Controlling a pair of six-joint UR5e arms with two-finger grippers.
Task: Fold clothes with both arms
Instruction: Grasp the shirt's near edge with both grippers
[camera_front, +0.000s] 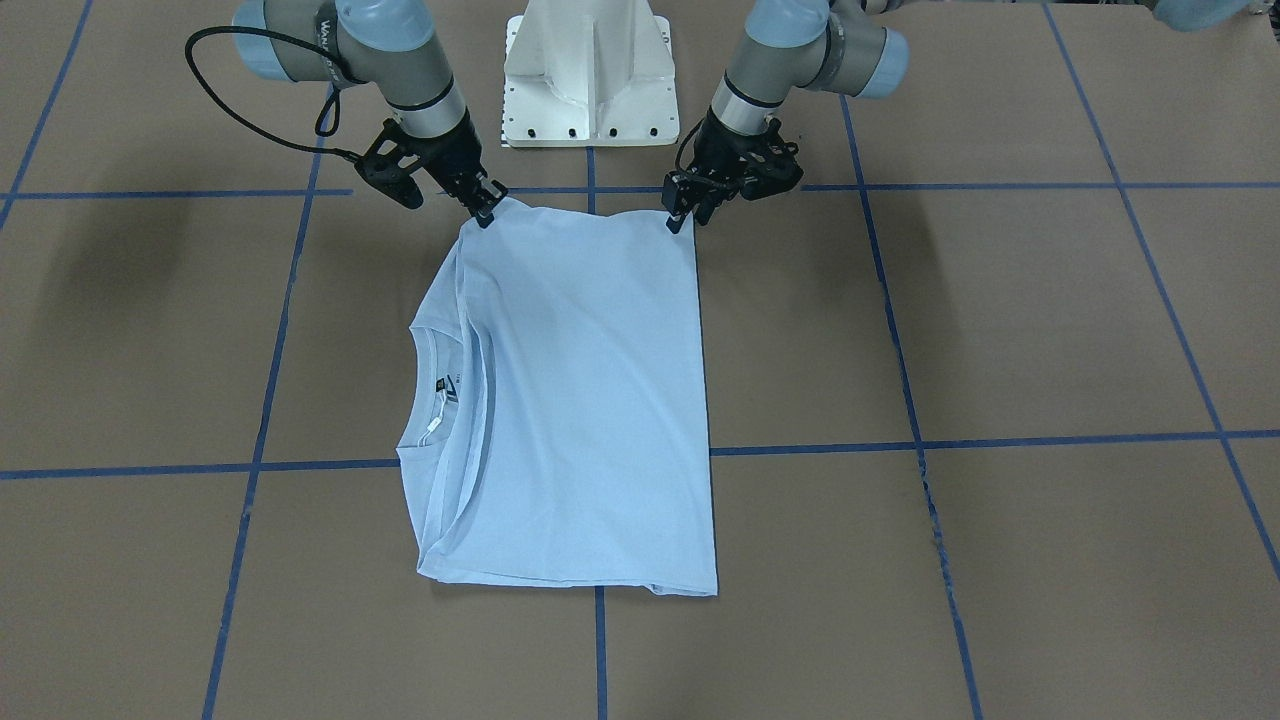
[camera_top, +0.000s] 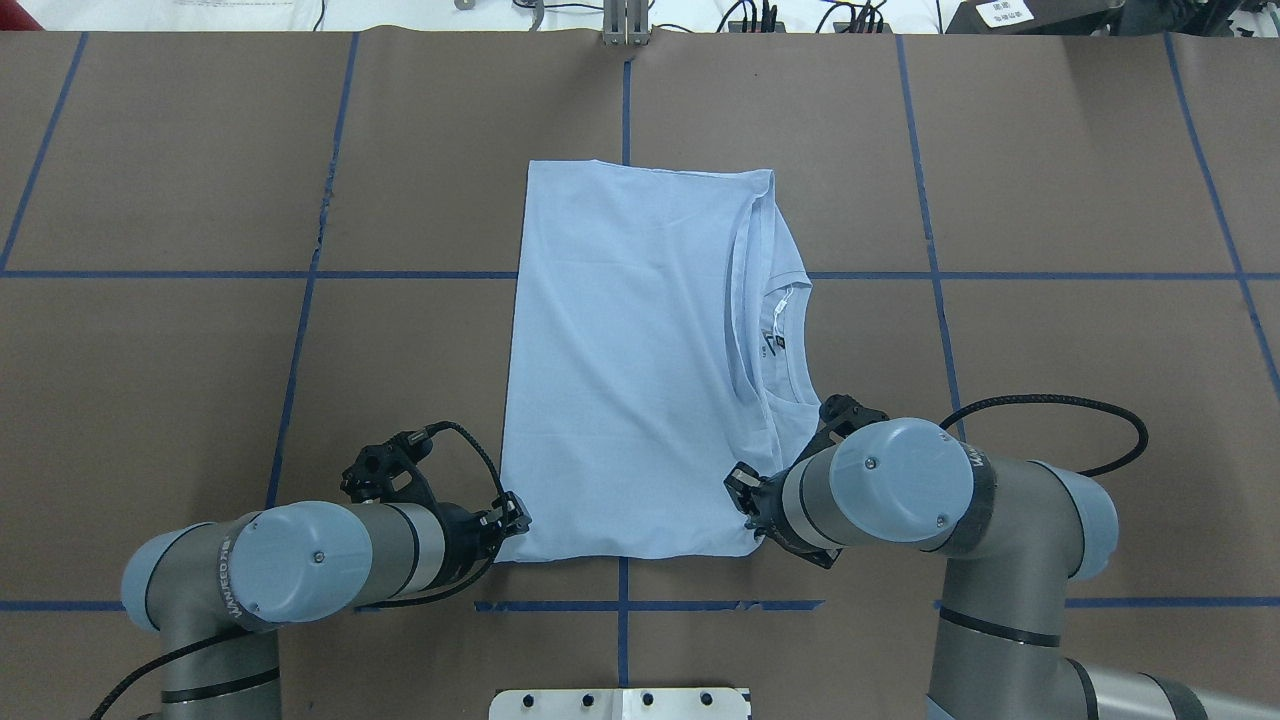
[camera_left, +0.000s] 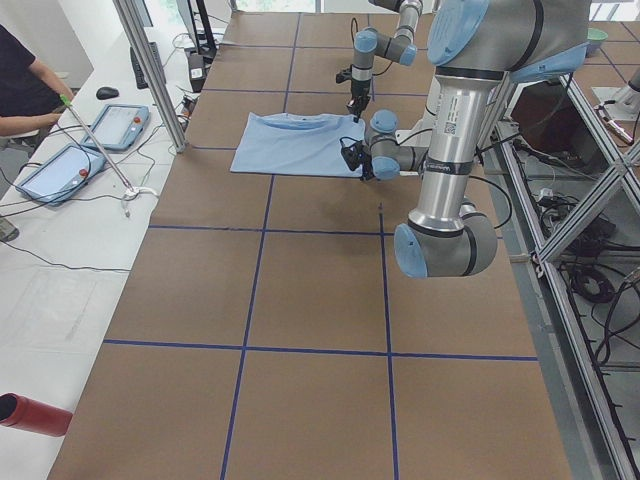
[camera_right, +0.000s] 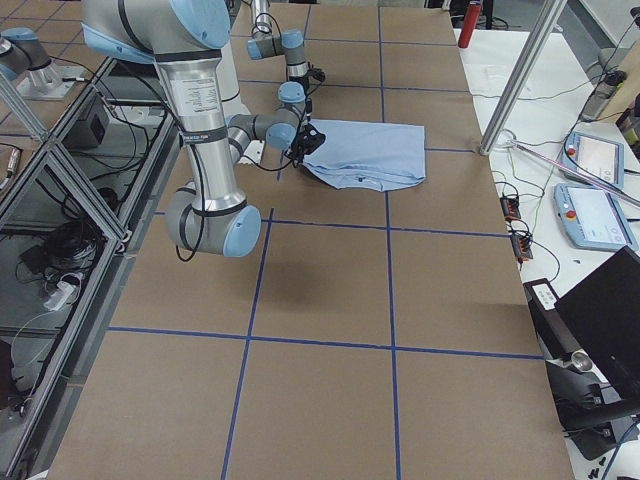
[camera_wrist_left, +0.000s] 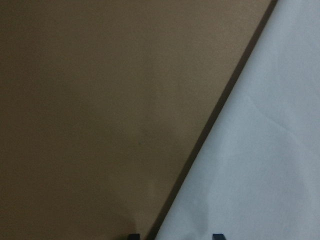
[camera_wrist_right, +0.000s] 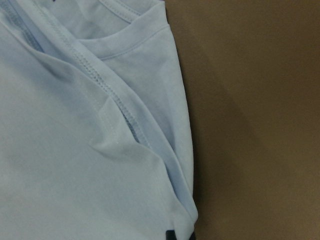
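The shirt's near edge (camera_front: 590, 215) lies loose on the table between my grippers. The middle of the shirt (camera_front: 584, 282) will sag when I lift both of the shirt's corners and fold it over.
A light blue T-shirt (camera_front: 580, 400) (camera_top: 630, 360) lies folded flat on the brown table, its neck with the dark label (camera_top: 773, 343) toward my right side. My left gripper (camera_front: 681, 215) (camera_top: 515, 515) stands at the shirt's near left corner. In the left wrist view its fingertips (camera_wrist_left: 133, 236) are apart, with the shirt's edge (camera_wrist_left: 260, 150) between them. My right gripper (camera_front: 487, 212) (camera_top: 742, 490) is at the near right corner. The right wrist view shows it (camera_wrist_right: 180, 235) closed on the corner of the cloth (camera_wrist_right: 75, 150).
The white pedestal base (camera_front: 590, 75) stands just behind the shirt's near edge. Blue tape lines (camera_top: 300, 300) grid the table. Beyond the far edge a side bench holds teach pendants (camera_left: 60, 170), and a person's arm (camera_left: 30, 95) rests there.
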